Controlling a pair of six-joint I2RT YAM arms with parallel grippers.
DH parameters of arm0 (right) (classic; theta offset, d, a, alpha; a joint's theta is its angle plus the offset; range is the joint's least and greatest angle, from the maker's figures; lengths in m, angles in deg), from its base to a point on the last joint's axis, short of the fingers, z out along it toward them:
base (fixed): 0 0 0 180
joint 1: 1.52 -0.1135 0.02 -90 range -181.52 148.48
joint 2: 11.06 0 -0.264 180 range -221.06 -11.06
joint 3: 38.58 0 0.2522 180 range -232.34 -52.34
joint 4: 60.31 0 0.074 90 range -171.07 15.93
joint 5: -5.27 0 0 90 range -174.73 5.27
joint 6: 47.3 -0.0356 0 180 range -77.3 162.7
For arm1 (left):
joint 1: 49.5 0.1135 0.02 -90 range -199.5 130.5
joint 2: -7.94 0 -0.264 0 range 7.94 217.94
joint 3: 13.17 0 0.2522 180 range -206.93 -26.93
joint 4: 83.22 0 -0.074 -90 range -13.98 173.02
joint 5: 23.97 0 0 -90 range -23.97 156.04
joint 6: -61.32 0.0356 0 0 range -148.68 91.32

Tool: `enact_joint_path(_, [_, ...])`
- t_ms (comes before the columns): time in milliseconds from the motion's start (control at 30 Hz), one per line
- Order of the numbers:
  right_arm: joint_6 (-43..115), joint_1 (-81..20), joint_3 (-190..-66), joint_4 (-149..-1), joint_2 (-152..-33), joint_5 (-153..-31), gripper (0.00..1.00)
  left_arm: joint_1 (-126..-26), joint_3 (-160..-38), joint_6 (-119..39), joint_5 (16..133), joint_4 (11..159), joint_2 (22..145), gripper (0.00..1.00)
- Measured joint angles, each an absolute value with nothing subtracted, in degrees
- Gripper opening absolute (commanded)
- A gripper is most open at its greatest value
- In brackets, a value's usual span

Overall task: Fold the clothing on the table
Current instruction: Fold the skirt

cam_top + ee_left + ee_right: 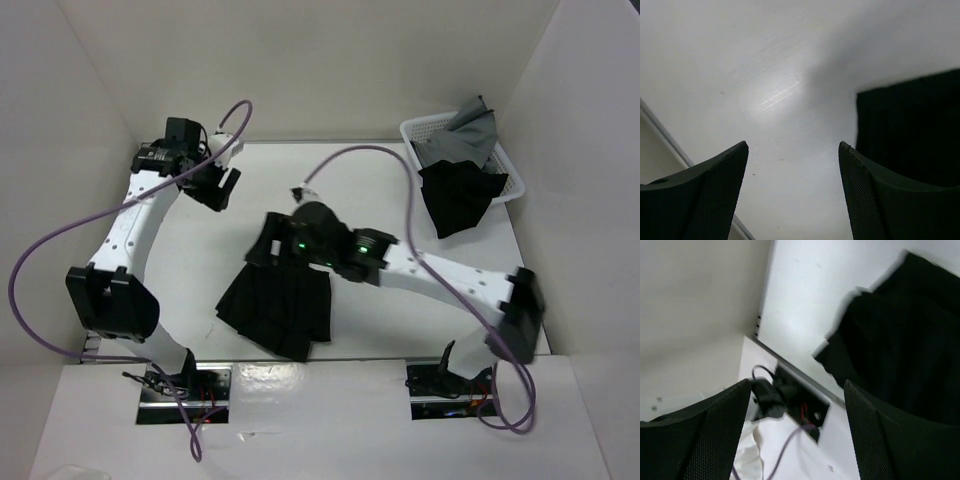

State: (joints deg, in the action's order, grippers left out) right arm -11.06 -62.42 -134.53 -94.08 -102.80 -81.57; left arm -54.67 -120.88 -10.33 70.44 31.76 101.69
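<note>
The skirt's lower corner is crooked at the table's front edge, so my right gripper should pull the skirt back toward the middle.
The clothing, a black skirt, lies loosely crumpled on the white table, near the front edge. My right gripper hovers open over the skirt's upper edge; in the right wrist view its fingers hold nothing, and the skirt lies beyond the right finger. My left gripper stands open at the back left, apart from the skirt. In the left wrist view it frames bare table, with a corner of the black fabric at the right.
A white basket stands at the back right, with another black garment hanging over its front rim and a grey cloth inside. White panels wall the table. Purple cables loop over both arms.
</note>
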Motion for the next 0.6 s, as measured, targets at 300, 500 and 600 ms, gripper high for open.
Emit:
enact_joint_path(300, [-22.7,-59.9,-102.7,-98.6,-77.5,-77.0,0.80,-71.3,-110.6,-5.4,77.0,16.7,94.3,0.86])
enact_joint_path(500, [-26.6,-57.3,-92.7,-97.5,-80.9,-79.1,0.88,-79.1,-95.6,-8.2,73.5,18.9,93.8,0.89])
enact_joint_path(600, [-26.5,-56.9,-92.8,-95.4,-83.4,-79.6,0.93,-78.4,-91.5,-9.6,67.7,24.7,93.9,0.85])
